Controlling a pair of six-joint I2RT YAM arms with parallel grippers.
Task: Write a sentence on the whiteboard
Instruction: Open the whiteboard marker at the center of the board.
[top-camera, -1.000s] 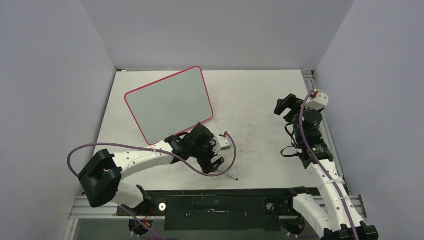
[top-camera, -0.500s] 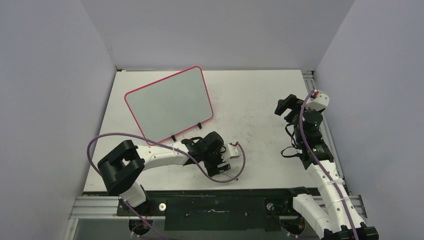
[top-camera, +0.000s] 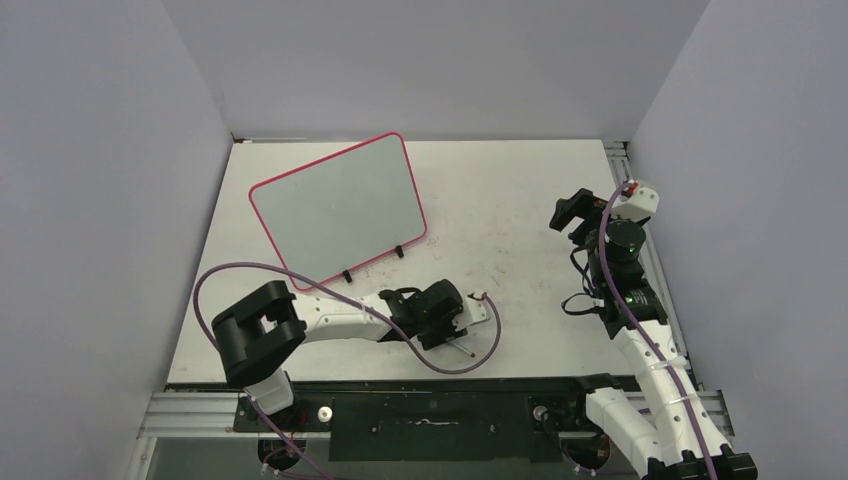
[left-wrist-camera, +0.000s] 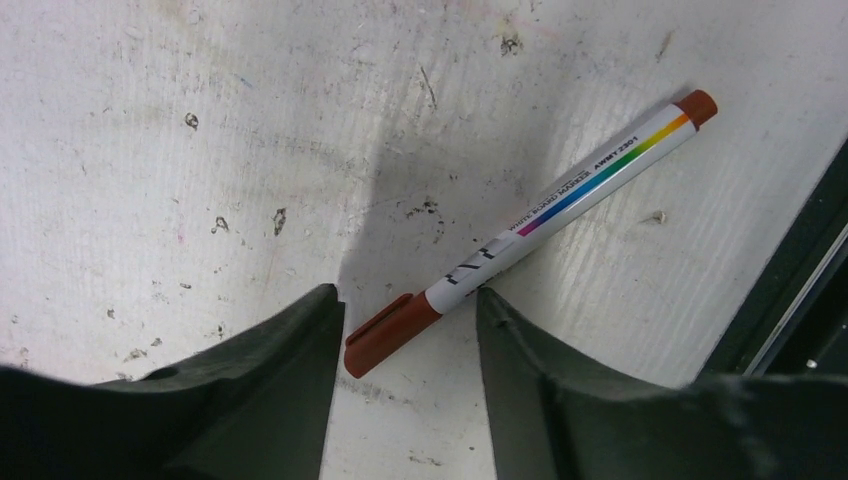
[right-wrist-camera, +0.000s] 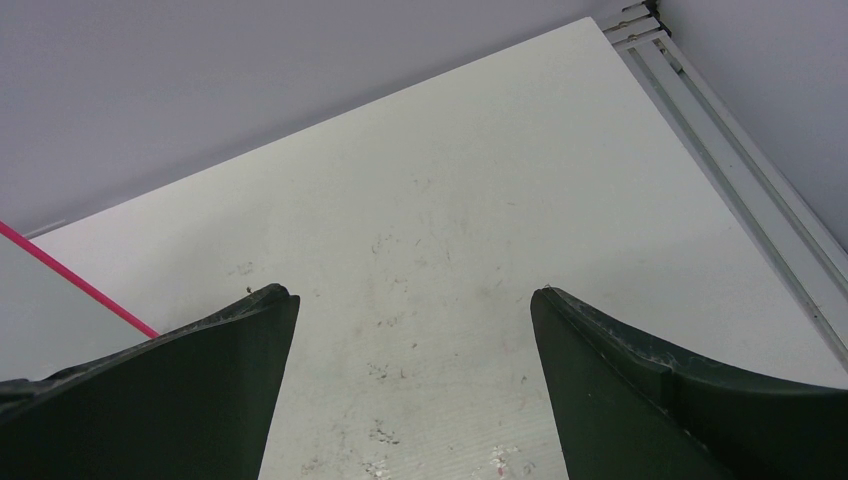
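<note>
My left gripper is open with the marker (left-wrist-camera: 532, 234) slanting across its fingers, so I should close them next by its red-brown cap (left-wrist-camera: 392, 335) to swing the marker more into line with the gripper.
The whiteboard (top-camera: 338, 205) with its pink-red frame stands at the back left of the table; no handwriting shows on it. A white marker with a red-brown cap (left-wrist-camera: 530, 230) lies flat near the table's front edge, and shows in the top view (top-camera: 462, 349). My left gripper (left-wrist-camera: 408, 300) is open just above the table, its jaws on either side of the marker's capped end, not touching it. In the top view my left gripper (top-camera: 450, 330) is low over the marker. My right gripper (top-camera: 566, 212) is open and empty above the right side of the table (right-wrist-camera: 450, 200).
The dark front rail (left-wrist-camera: 800, 300) runs just beyond the marker. The purple cable (top-camera: 480, 345) of the left arm loops over the table by the marker. A metal rail (right-wrist-camera: 740, 170) lines the table's right edge. The board's frame edge (right-wrist-camera: 80, 285) shows in the right wrist view.
My left arm has swung right and toward the front edge, away from the board, and lowered its gripper over the marker. The right arm has not moved.
</note>
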